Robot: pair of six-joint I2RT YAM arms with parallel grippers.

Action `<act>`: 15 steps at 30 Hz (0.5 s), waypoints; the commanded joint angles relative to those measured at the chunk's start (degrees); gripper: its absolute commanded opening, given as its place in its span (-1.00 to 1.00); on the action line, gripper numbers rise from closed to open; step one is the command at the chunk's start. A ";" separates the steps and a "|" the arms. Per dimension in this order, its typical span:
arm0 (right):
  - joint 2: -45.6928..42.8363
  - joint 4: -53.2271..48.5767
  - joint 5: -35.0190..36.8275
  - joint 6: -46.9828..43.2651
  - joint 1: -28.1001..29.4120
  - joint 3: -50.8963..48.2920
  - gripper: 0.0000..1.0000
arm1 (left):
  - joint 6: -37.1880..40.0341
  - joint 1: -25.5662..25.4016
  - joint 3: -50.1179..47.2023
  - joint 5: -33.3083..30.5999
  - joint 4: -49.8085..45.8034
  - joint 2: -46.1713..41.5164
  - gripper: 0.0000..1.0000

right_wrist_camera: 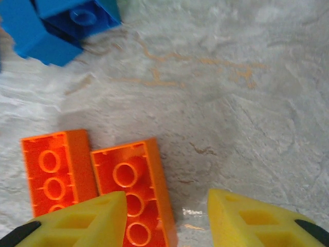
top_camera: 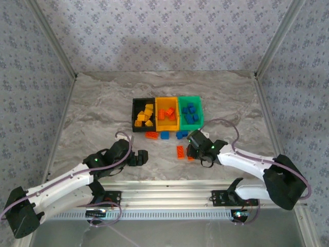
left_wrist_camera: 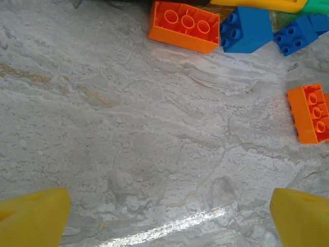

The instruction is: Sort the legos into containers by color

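Observation:
I should move one finger of my right gripper into the narrow gap [right_wrist_camera: 92,167] between both orange bricks before I close, because that finger overlaps the orange brick [right_wrist_camera: 134,172].
Three joined bins stand mid-table: the black bin [top_camera: 134,114] holds yellow bricks, the yellow-orange bin [top_camera: 167,126] holds orange-red ones, and the green bin [top_camera: 201,114] holds blue ones. In front of them lie a loose orange brick [top_camera: 151,135] [left_wrist_camera: 183,25], a blue brick [top_camera: 164,135] [left_wrist_camera: 245,30] [top_camera: 181,134] [left_wrist_camera: 295,33], and two more blue bricks, touching each other. Two upturned orange bricks [right_wrist_camera: 51,170] [right_wrist_camera: 136,180] lie side by side under my right gripper [right_wrist_camera: 167,221] [top_camera: 192,146]. It is open, with one finger [right_wrist_camera: 87,221] over the right-hand brick. My left gripper [left_wrist_camera: 169,221] [top_camera: 140,157] is open over bare table.
The marble tabletop [top_camera: 92,118] is bordered by patterned walls at the back and sides. A metal rail [top_camera: 169,193] runs along the near edge by the arm bases. Bare surface lies to the left of the bins and beneath my left gripper.

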 commanded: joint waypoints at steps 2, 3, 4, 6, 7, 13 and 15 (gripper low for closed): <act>1.62 1.00 -0.91 -0.37 -0.72 -1.16 -0.06 | -0.31 0.32 1.12 0.36 0.72 0.03 0.99; 1.59 1.33 -0.90 -0.65 -0.66 -1.20 -0.05 | -0.28 0.34 1.12 0.36 0.72 0.04 0.99; 1.41 1.40 -0.84 -0.85 -0.58 -1.15 -0.03 | -0.28 0.30 1.04 0.36 0.73 0.01 1.00; 1.05 0.49 -0.27 -0.94 -0.69 -1.02 -0.04 | -0.39 0.34 1.03 0.34 0.72 0.08 1.00; 0.94 -0.88 0.13 -0.46 -0.80 -0.73 -0.08 | -0.39 0.33 0.95 0.36 0.83 0.10 1.00; 0.72 -7.28 2.22 0.82 -2.92 -0.69 -0.23 | -0.42 0.29 0.94 0.38 1.16 0.35 1.00; -0.16 -8.92 3.38 1.36 -3.76 -0.92 -0.26 | -0.37 0.32 0.93 0.53 1.12 0.36 1.00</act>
